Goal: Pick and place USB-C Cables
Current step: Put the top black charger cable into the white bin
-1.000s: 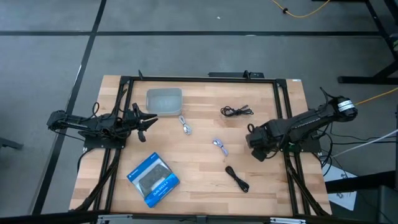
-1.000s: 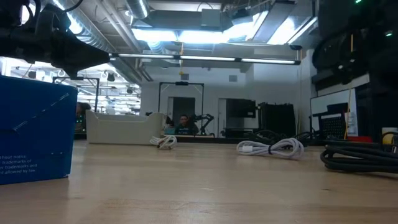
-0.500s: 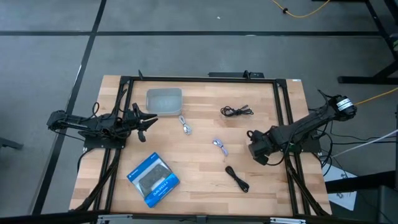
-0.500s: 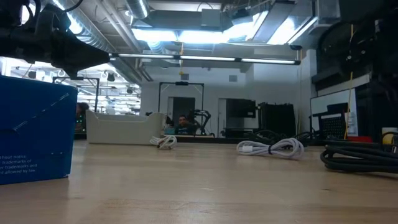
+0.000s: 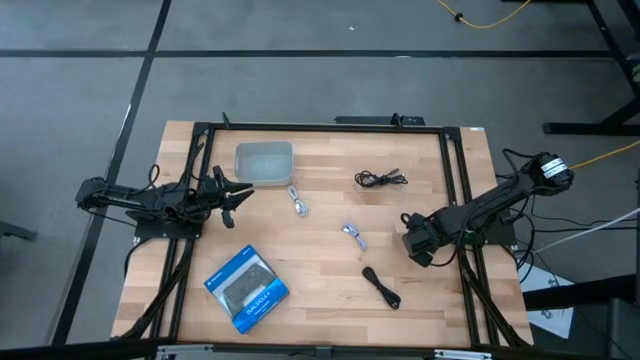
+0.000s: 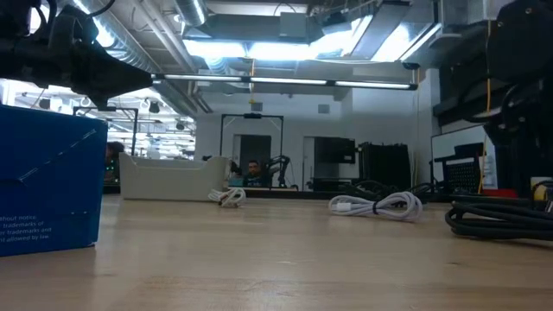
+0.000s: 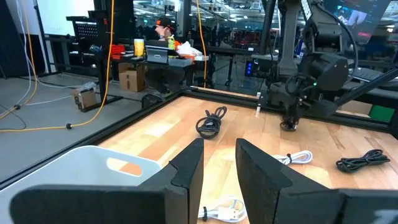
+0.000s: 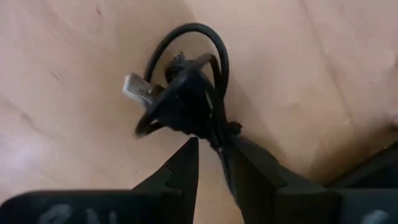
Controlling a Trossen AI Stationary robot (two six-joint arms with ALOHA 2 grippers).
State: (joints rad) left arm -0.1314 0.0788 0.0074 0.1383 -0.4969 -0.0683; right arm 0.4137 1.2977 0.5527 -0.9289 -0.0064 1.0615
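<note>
The black bundle (image 8: 186,96) will come up with its loops still held together when I lift it, because a tie is tight around the narrow neck below the plug.
Five cables lie loose on the wooden table. The thin black coil (image 5: 380,179) is toward the far edge. Two whitish cables (image 5: 299,203) (image 5: 353,236) lie mid-table. The stubby black bundle (image 5: 380,287) is nearer the near edge, and a plug sticks out of the loops (image 8: 186,93) of another black cable under my right gripper. My right gripper (image 5: 415,243) hangs above the table just to the far right of that bundle, tipped toward it. Its fingers (image 8: 211,149) stand a narrow gap apart and touch nothing. My left gripper (image 5: 240,192) waits at the left beside the tray, with a narrow gap between its fingers (image 7: 219,146).
A pale shallow tray (image 5: 264,163) sits toward the far left, in front of the left gripper. A blue-and-black flat box (image 5: 246,288) lies at the near left. Bare wood lies between the cables. A black frame runs along the table's edges. A yellow cable lies on the floor beyond.
My right gripper has drifted a little toward the near edge, closer to the stubby black bundle, while its forearm has swung outward. The cables and the left arm have stayed put.
</note>
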